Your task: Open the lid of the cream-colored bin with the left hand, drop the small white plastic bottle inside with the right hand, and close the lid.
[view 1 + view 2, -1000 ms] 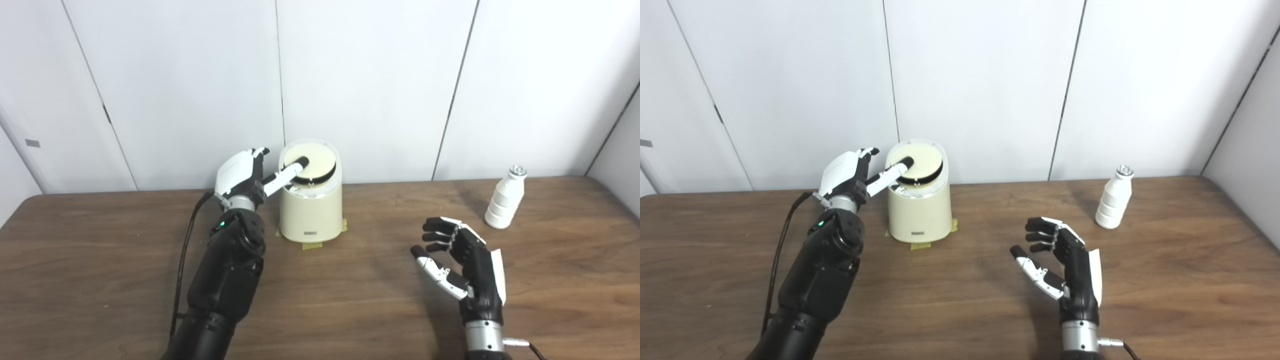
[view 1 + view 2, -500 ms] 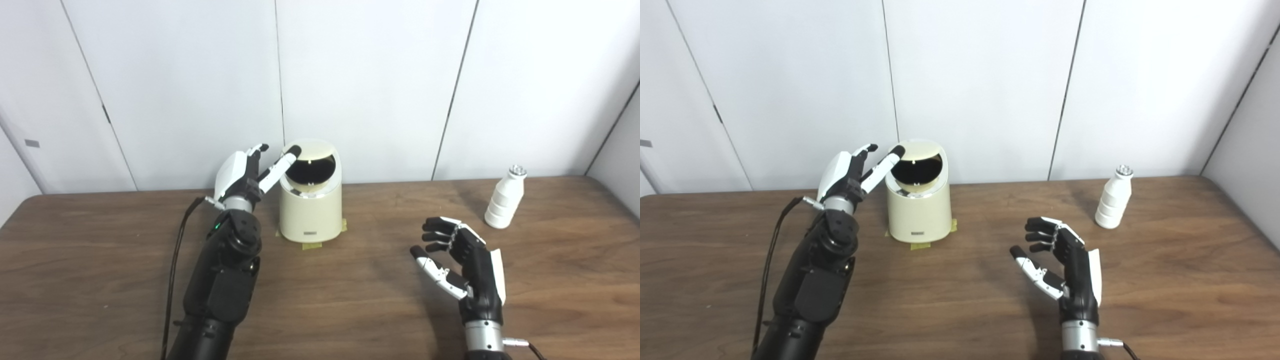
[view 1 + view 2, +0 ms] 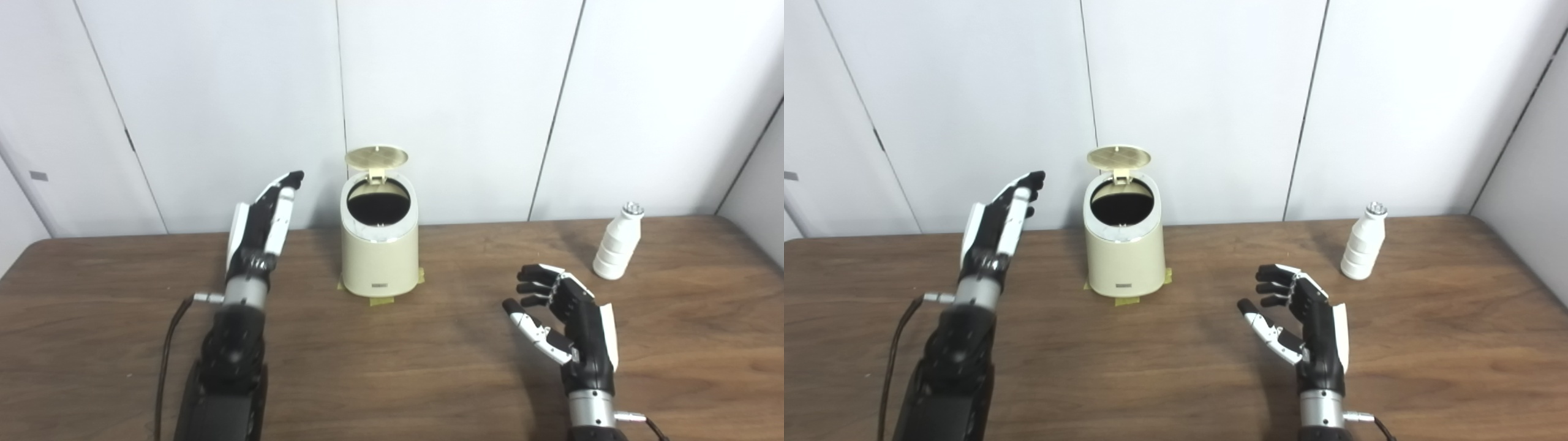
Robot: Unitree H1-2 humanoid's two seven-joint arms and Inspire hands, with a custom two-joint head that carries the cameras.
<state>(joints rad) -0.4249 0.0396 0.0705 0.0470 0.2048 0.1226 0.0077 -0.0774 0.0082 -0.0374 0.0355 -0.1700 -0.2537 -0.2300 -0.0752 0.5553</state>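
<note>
The small white plastic bottle (image 3: 618, 242) looks narrower than the dark opening (image 3: 378, 206), so the bottle will go through bottom first when the robot lowers it in.
The cream-colored bin (image 3: 380, 257) stands at the back middle of the wooden table (image 3: 392, 367), taped down at its base. Its round lid (image 3: 376, 157) is flipped up at the rear, and the dark opening (image 3: 378, 201) shows. My left hand (image 3: 263, 223) is raised to the left of the bin, open, fingers straight, clear of it. The small white plastic bottle (image 3: 617, 251) stands upright at the far right. My right hand (image 3: 560, 315) hovers open over the table, in front and to the left of the bottle, holding nothing.
White wall panels (image 3: 453, 92) rise right behind the table. Yellow tape (image 3: 383, 300) pokes out under the bin's base. A black cable (image 3: 168, 343) runs along my left forearm.
The lid has sprung from nearly shut to fully upright. My left hand has pulled away from the bin's top to the left and straightened its fingers. The right hand has stayed put.
</note>
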